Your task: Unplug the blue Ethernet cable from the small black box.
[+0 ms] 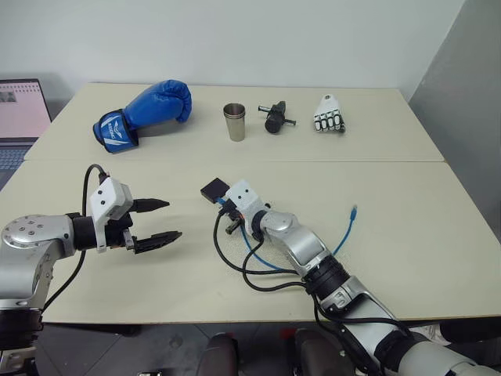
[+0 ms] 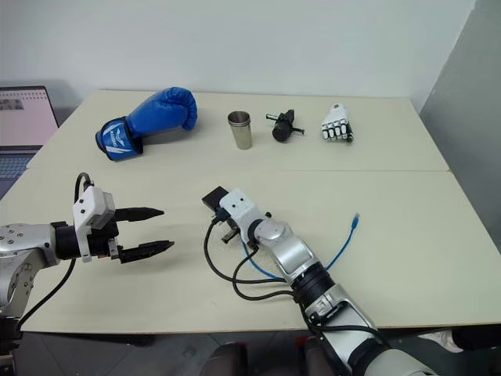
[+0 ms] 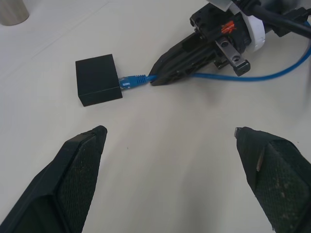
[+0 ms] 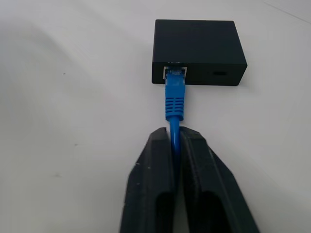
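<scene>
The blue Ethernet cable (image 1: 343, 239) will come loose when I pull it and the small black box apart, because the blue plug (image 3: 129, 82) points straight out of the box.
The small black box (image 4: 197, 48) lies flat on the table (image 1: 391, 204) near its middle, also seen as the black box (image 1: 213, 189). The blue Ethernet cable (image 4: 174, 99) is plugged into a port in the box's near edge. My right gripper (image 4: 175, 133) is shut on the blue Ethernet cable just behind its boot, a short way from the box. The cable (image 1: 342, 235) loops back under my right arm, its free plug lying to the right. My left gripper (image 1: 160, 220) stands open to the left of the box, nothing between its fingers (image 3: 80, 165).
Along the far half of the table sit a blue boxing glove (image 1: 145, 113), a metal cup (image 1: 235, 121), a black cylindrical gadget (image 1: 275, 117) and a small white robot hand (image 1: 329, 114). A laptop (image 1: 19, 117) stands at the far left. Black arm cables (image 1: 250, 274) lie under my right arm.
</scene>
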Controlling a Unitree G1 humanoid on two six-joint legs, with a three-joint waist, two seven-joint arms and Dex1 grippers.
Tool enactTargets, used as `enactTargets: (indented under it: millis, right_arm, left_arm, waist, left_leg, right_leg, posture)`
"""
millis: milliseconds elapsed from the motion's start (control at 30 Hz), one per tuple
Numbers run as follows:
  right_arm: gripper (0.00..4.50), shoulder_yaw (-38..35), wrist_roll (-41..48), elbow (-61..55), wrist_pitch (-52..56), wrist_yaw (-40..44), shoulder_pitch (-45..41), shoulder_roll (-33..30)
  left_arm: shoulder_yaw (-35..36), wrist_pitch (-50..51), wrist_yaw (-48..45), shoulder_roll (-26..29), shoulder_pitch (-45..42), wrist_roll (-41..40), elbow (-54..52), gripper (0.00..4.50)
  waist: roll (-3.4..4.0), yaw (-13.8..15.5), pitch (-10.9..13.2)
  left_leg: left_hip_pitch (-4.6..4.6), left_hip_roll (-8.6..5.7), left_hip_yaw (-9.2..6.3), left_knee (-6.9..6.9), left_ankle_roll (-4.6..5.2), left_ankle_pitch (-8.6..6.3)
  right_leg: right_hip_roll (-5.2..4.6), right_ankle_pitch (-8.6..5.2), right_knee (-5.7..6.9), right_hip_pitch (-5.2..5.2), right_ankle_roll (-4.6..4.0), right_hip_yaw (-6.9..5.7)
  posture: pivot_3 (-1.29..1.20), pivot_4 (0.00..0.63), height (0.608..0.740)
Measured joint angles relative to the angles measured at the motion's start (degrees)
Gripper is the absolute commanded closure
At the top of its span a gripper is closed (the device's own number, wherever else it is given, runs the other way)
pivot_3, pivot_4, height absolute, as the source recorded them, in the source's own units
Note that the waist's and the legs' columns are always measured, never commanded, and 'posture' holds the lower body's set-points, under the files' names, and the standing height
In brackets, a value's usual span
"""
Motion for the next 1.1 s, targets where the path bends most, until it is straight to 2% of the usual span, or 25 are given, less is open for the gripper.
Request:
enactTargets:
  millis: [133,200,267,367,500,700,867,1100]
  right_arm:
    - [4.48,0.7,-1.7,-8.7,-2.4,5.8,2.6,-9.5]
    - [4.48,1.3,-3.1,-14.5,-5.8,10.0,5.0,-17.1]
    - [4.48,1.7,-4.1,-18.8,-10.0,13.1,6.9,-22.3]
    - [4.48,1.9,-6.0,-22.4,-18.7,15.2,7.8,-26.7]
    - [4.48,2.1,-8.8,-23.5,-32.1,16.2,7.7,-29.8]
    - [4.48,2.0,-11.1,-21.9,-48.2,15.5,6.5,-30.8]
    - [4.48,1.0,-11.5,-19.5,-54.1,15.1,6.4,-30.9]
    - [4.48,-0.2,-11.5,-19.4,-56.5,15.1,6.4,-30.8]
  left_arm:
    - [0.0,0.8,0.0,0.1,0.3,0.4,1.1,0.00]
    - [0.0,2.9,0.2,-0.3,0.1,-0.4,1.5,0.00]
    - [0.6,6.6,1.2,-1.9,-0.9,-2.7,1.9,0.00]
    - [1.2,13.8,2.5,-4.9,-3.1,-8.1,2.1,0.00]
    - [1.4,23.0,4.2,-7.4,-5.9,-14.7,1.3,0.00]
    - [2.5,33.7,7.7,-11.8,-11.1,-22.6,2.4,0.00]
    - [2.8,37.2,8.5,-12.4,-12.9,-25.1,2.6,0.00]
    - [2.4,39.2,8.6,-13.3,-14.4,-26.5,2.3,0.00]
  waist:
    - [-0.01,0.4,0.0]
    - [0.00,0.4,0.0]
    - [0.01,0.3,0.0]
    - [0.00,-0.3,0.0]
    - [-0.01,-0.8,0.0]
    - [-0.05,-0.7,0.0]
    - [-0.05,-0.7,0.0]
    - [-0.05,-0.5,0.0]
  left_leg:
    - [-0.04,-0.05,0.01,0.00,0.00,0.00]
    - [-0.06,-0.05,0.02,0.00,0.01,-0.01]
    - [-0.05,-0.04,0.02,0.00,0.01,-0.01]
    - [0.00,0.02,0.01,0.00,0.01,-0.01]
    - [0.01,0.02,-0.01,0.01,0.01,0.00]
    - [0.01,-0.02,-0.03,0.05,0.00,0.00]
    - [0.01,-0.02,-0.04,0.05,-0.02,0.01]
    - [0.03,-0.02,-0.04,0.07,-0.03,0.02]
  right_leg:
    - [-0.06,0.00,-0.06,0.00,0.01,-0.01]
    - [-0.06,-0.01,-0.07,-0.02,0.01,-0.03]
    - [-0.04,-0.01,-0.05,-0.01,0.01,-0.03]
    - [0.05,-0.01,-0.01,-0.01,0.02,0.00]
    - [0.06,-0.01,0.00,0.01,0.01,0.00]
    - [0.01,0.00,0.01,0.06,0.01,-0.01]
    - [0.00,0.00,0.01,0.06,0.00,0.00]
    - [-0.01,0.00,0.02,0.07,0.00,0.01]
  posture:
    - [0.00,0.150,0.740]
    - [0.00,0.150,0.740]
    - [0.00,0.150,0.740]
    - [0.00,0.150,0.740]
    - [0.00,0.150,0.740]
    - [0.00,0.150,0.740]
    - [0.00,0.150,0.740]
    - [0.00,0.150,0.740]
